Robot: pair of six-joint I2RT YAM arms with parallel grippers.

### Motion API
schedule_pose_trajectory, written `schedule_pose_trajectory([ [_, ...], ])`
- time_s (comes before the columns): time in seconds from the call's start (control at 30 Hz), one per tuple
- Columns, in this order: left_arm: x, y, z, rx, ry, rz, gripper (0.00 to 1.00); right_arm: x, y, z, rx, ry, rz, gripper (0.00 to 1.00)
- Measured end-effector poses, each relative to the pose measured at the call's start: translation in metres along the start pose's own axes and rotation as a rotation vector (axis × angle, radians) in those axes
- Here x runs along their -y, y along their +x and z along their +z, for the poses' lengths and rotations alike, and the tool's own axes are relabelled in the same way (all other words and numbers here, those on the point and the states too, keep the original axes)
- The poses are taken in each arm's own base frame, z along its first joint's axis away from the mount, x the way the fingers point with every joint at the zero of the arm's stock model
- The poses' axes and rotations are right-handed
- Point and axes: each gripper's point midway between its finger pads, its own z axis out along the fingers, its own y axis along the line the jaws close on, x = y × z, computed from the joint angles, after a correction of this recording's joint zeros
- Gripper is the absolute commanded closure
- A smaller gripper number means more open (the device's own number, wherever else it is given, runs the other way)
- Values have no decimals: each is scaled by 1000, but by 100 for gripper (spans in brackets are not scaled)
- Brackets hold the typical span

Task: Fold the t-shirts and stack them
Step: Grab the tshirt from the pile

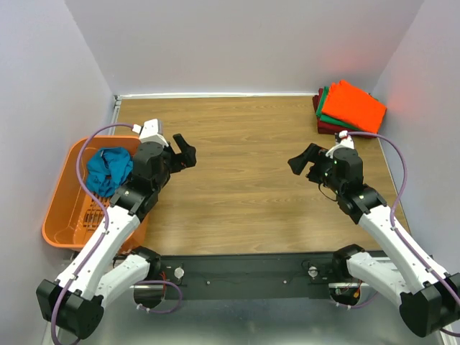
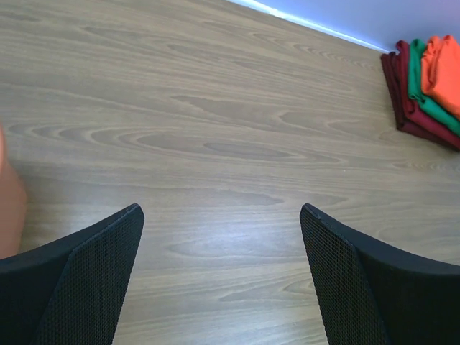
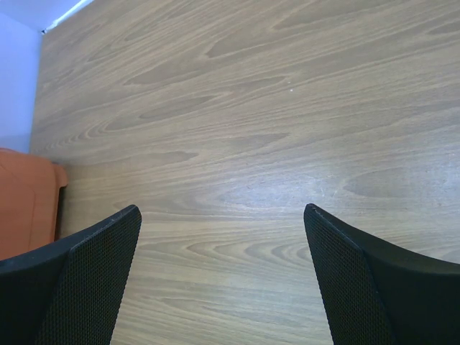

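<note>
I keep moving my left gripper into the orange basket [image 1: 108, 171] and close it on the crumpled cloth [image 1: 115, 164], because the teal-blue t-shirt is alone in the basket and the middle of the table is clear.
A teal-blue t-shirt [image 1: 109, 169] lies crumpled in the orange basket [image 1: 63, 215] at the left. Folded t-shirts are stacked at the back right: bright orange [image 1: 353, 105] on top, green [image 1: 327, 108] under it, dark red [image 1: 327, 128] at the bottom. The stack also shows in the left wrist view [image 2: 428, 86]. My left gripper [image 1: 185, 152] is open and empty above the table, right of the basket. My right gripper [image 1: 300, 159] is open and empty above the table, in front of the stack. Both wrist views show wide-apart fingers [image 2: 86, 280] [image 3: 359, 280] over bare wood.
The wooden table [image 1: 244, 172] is walled at the back and both sides. The basket sits on the table, at its left end; its corner shows in the right wrist view [image 3: 25, 201]. A black rail [image 1: 244, 273] with the arm bases runs along the near edge.
</note>
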Motion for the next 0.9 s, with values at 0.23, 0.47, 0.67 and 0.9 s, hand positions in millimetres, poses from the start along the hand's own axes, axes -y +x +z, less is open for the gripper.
schedule_pose_trajectory([
  [0.23,-16,-21,-2,32,-115,-37,2,-1,1,0,-4,-6,-5,0],
  [0.47,-76,-56,-16,129,-389,-106,2,-4,3,-1,-19,-27,-8,0],
  [0.67,-187,-64,-34,177,-758,-209,2,-8,6,-2,-36,-51,-8,0],
  [0.9,-274,-6,-24,-9,-957,-317,10,-12,10,-3,-54,-74,-14,0],
])
